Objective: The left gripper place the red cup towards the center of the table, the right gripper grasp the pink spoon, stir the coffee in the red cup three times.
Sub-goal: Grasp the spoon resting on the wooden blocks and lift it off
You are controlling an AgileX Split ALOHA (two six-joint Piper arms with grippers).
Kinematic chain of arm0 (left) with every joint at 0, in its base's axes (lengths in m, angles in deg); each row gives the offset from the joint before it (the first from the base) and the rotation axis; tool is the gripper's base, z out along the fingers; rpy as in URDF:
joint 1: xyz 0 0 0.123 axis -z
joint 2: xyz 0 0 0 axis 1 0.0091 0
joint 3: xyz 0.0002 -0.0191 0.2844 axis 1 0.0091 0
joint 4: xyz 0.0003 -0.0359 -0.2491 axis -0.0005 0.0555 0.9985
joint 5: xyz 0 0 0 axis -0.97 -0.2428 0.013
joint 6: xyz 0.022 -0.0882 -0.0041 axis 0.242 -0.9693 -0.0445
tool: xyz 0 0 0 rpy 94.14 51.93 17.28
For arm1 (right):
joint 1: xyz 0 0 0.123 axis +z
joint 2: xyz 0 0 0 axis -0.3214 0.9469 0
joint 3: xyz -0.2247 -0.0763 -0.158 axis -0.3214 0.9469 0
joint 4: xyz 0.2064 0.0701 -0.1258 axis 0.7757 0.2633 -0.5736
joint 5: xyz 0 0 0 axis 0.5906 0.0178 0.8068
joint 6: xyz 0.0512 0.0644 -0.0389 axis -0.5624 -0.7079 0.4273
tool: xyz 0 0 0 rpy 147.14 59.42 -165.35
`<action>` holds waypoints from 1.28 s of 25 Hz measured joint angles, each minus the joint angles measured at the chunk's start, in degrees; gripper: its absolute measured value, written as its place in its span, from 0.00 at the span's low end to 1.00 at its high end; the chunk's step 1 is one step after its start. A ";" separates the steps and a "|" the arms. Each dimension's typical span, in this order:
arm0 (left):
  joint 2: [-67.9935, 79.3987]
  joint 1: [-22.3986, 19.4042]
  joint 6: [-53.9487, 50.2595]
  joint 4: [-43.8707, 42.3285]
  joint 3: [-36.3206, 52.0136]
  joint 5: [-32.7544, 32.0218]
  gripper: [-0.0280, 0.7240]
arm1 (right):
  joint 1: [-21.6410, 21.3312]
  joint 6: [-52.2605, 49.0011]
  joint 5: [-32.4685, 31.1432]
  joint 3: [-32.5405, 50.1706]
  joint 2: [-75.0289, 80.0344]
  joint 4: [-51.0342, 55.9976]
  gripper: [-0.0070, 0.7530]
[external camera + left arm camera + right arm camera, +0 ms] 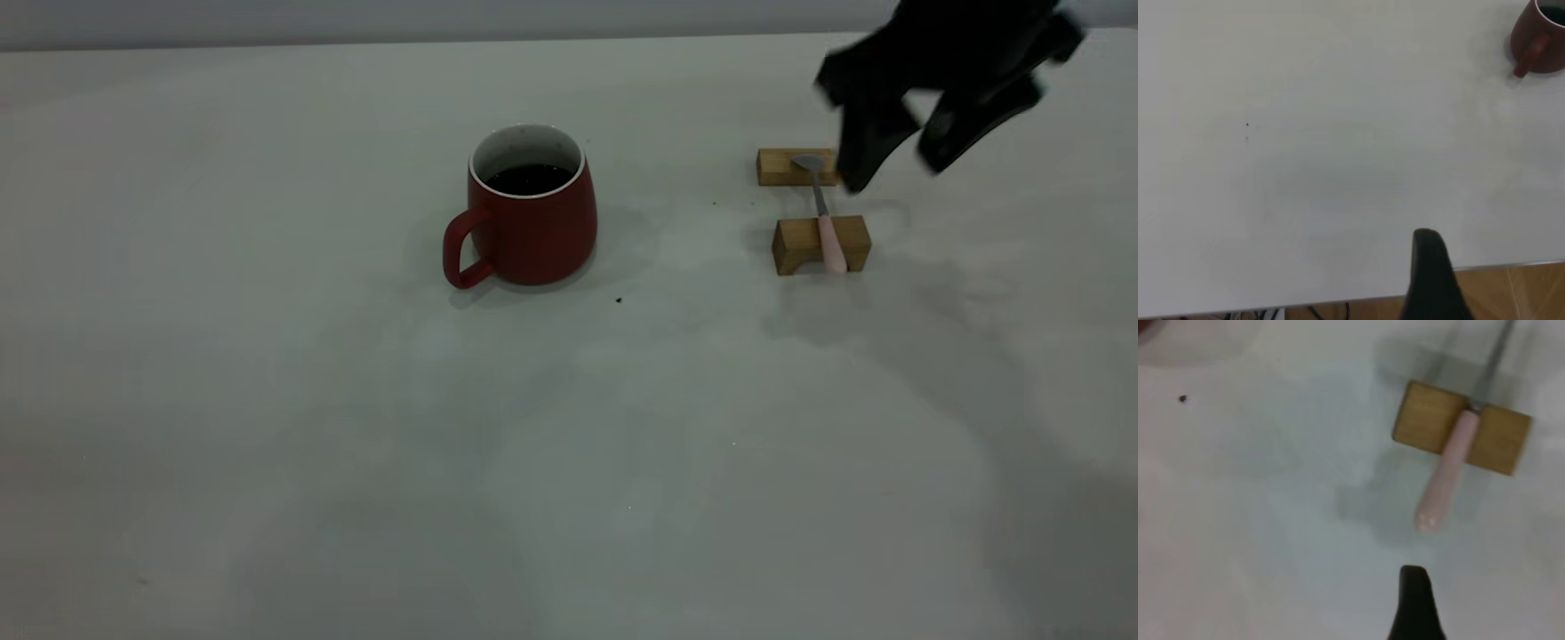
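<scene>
I keep lowering my open right gripper toward the pink spoon's handle until the gripper's fingers are on both sides of the handle's end [835,265], because the handle sticks out free past the near wooden block [797,244].
The red cup [533,227] stands upright near the middle of the table [356,427], its handle toward the front left, with dark coffee [529,179] inside. To its right the pink spoon [827,222] lies across two small wooden blocks, bowl on the far one. My right gripper [893,173] hovers open just right of the spoon's bowl, holding nothing. The right wrist view shows the pink handle [1446,470] ahead of one finger [1413,600]. The left wrist view shows one left finger [1429,273] over the table edge, far from the cup [1538,37].
The far wooden block [784,166] and the near wooden block [800,246] carry the spoon. A tiny dark speck [619,300] lies in front of the cup. Bare table spreads across the front and left.
</scene>
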 joint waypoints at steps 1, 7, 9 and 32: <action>0.00 0.00 0.00 0.00 0.00 0.00 0.78 | 0.11 0.00 -0.36 -1.30 1.76 0.00 0.81; 0.00 0.00 0.00 0.00 0.00 0.00 0.78 | 0.23 0.00 -3.99 -8.71 9.44 1.69 0.81; 0.00 0.00 0.00 0.00 0.00 0.00 0.78 | 0.23 0.02 -5.24 -10.63 11.32 1.96 0.81; 0.00 0.00 0.00 0.00 0.00 0.00 0.78 | 0.23 -8.65 -7.32 -14.77 18.19 -1.13 0.53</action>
